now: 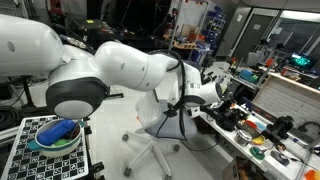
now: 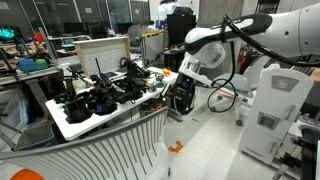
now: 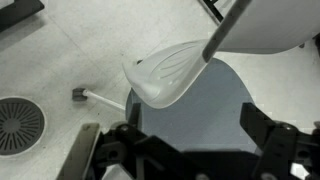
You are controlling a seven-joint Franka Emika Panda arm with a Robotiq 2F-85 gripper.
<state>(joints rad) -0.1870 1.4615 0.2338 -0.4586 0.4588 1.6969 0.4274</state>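
Note:
My gripper should keep going in, as the office chair's thin white edge (image 3: 222, 32) is still beyond my open fingers, until they can close around that edge (image 3: 204, 62).
My gripper (image 3: 200, 138) is open and empty, its two black fingers spread wide in the wrist view. It hangs above the grey seat (image 3: 200, 100) of an office chair, next to the chair's white backrest (image 3: 165, 75). In both exterior views the gripper (image 1: 216, 88) (image 2: 180, 97) sits beside the edge of a cluttered table. The white office chair (image 1: 163, 122) stands below the arm.
A white table (image 2: 62, 122) holds several black devices and small coloured items; it also shows in an exterior view (image 1: 250, 135). A white bowl (image 1: 57, 132) lies on a checkered board. A round floor drain (image 3: 18, 122), a chair caster (image 3: 78, 95) and an orange item (image 2: 175, 147) are on the floor.

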